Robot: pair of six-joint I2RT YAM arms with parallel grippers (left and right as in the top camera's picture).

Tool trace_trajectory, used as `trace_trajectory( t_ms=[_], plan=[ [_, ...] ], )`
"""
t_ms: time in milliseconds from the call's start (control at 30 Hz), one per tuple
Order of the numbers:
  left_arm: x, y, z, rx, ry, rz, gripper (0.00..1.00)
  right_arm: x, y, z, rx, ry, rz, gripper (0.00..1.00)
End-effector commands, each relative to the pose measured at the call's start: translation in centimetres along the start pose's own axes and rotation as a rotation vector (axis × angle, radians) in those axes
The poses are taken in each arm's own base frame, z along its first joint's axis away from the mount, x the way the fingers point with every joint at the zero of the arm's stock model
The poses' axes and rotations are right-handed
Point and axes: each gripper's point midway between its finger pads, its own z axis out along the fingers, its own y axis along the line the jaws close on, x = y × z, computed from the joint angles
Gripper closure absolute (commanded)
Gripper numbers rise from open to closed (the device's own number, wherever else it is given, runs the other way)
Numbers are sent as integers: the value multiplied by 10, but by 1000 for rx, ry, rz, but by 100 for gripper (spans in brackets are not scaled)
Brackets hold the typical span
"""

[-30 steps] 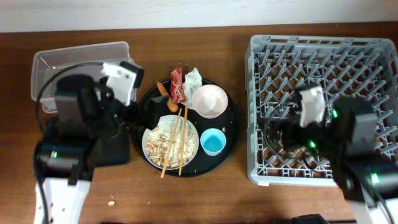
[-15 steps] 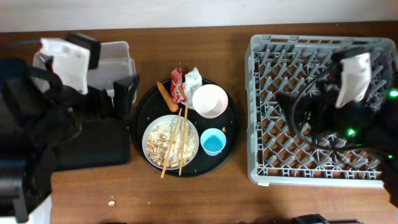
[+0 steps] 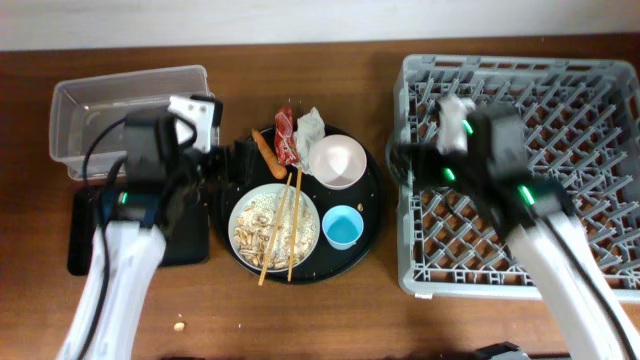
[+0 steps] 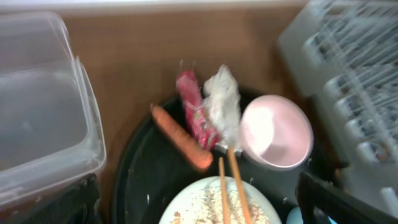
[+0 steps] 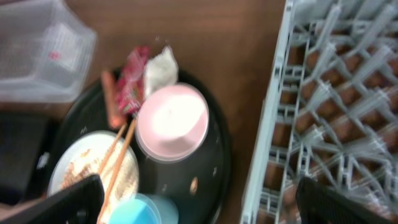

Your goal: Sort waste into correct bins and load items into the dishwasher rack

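Note:
The blue cup (image 3: 342, 229) is standing with its opening facing up. My left gripper should pick it up by the cup's rim (image 3: 325, 222) and pass its base to my right gripper, to go in the rack.
On the round black tray (image 3: 371, 200) lie the white bowl (image 3: 338, 162), blue cup (image 3: 343, 228), and white plate (image 3: 250, 215) with beige scraps and chopsticks (image 3: 291, 225). The carrot stick (image 3: 265, 150), red-and-white wrapper (image 3: 287, 138) and tissue (image 3: 312, 126) lie at its far edge. My left gripper (image 3: 228, 162) is open and empty high above the tray's left side, with the plate (image 4: 186, 208) further toward the front (image 4: 199, 208). My right gripper (image 3: 405, 160) is open and empty between bowl and grey rack (image 3: 520, 160). Its fingers (image 5: 202, 205) straddle the tray's right edge.
The clear tub (image 3: 100, 110) stands at the far left. The black rectangular tray (image 3: 85, 240) lies in front of it, partly under my left arm. A loose crumb (image 3: 180, 325) lies on the wooden table near the front.
Both arms have come down from close to the camera and swung inward toward the round tray. Nothing on the tray has moved.

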Motion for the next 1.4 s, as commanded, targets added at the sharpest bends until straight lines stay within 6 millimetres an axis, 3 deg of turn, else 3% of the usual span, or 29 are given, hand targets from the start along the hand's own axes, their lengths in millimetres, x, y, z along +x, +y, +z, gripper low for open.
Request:
trace_trajectory(
  t_ms=[0,67,100,133,200,333,367,433,500,567,633,667,733,800,867,967,1033,1100,1167,1233,1300,1367],
  plan=[
    [-52,17,33,29,43,-4,1,-52,-5,51,55,56,-13,2],
    [-78,27,52,15,95,0,1,-84,-6,79,65,93,-4,2],
    [-87,30,59,12,107,-4,1,-92,-7,84,69,96,0,2],
    [-93,30,59,9,114,-6,1,-97,-9,82,73,98,9,2],
    [-98,22,35,10,125,-7,1,-96,-7,54,85,117,11,2],
    [-79,-4,-73,-57,160,-20,1,-88,38,-68,59,22,-124,2],
    [-77,-12,-95,-58,143,-20,1,-81,51,-94,68,-11,-163,2],
    [-66,-37,-159,-70,74,-22,1,-53,79,-145,79,-57,-236,2],
    [-52,-52,-207,-97,-3,7,1,-23,92,-168,83,-70,-265,2],
    [-17,-53,-236,-142,-44,6,1,23,85,-171,137,-69,-224,2],
    [7,-46,-230,-166,-41,-25,1,54,71,-155,172,-49,-169,2],
    [20,-40,-213,-167,-8,-37,1,70,65,-140,165,-51,-139,2],
    [27,-30,-172,-166,42,-46,1,70,60,-128,165,-109,-105,2],
    [12,-17,-120,-158,69,-51,1,46,48,-117,224,-176,-57,2],
    [-9,-11,-69,-110,70,-41,1,21,24,-91,308,-179,-40,2],
    [-25,9,4,-110,69,-17,1,-11,-23,-31,256,-113,61,2],
    [-26,21,47,-107,102,18,1,-29,-68,12,162,-65,158,2],
    [-37,27,71,-106,129,44,1,-47,-103,42,172,-7,118,2],
    [-60,31,83,-105,124,54,1,-60,-110,56,180,40,103,2],
    [-68,25,73,-82,166,43,1,-64,-104,49,168,87,116,2],
    [-74,16,37,-92,192,38,1,-70,-88,13,152,80,123,2],
    [-62,0,-4,-84,236,34,2,-58,-68,-38,141,77,130,2]
  ],
)
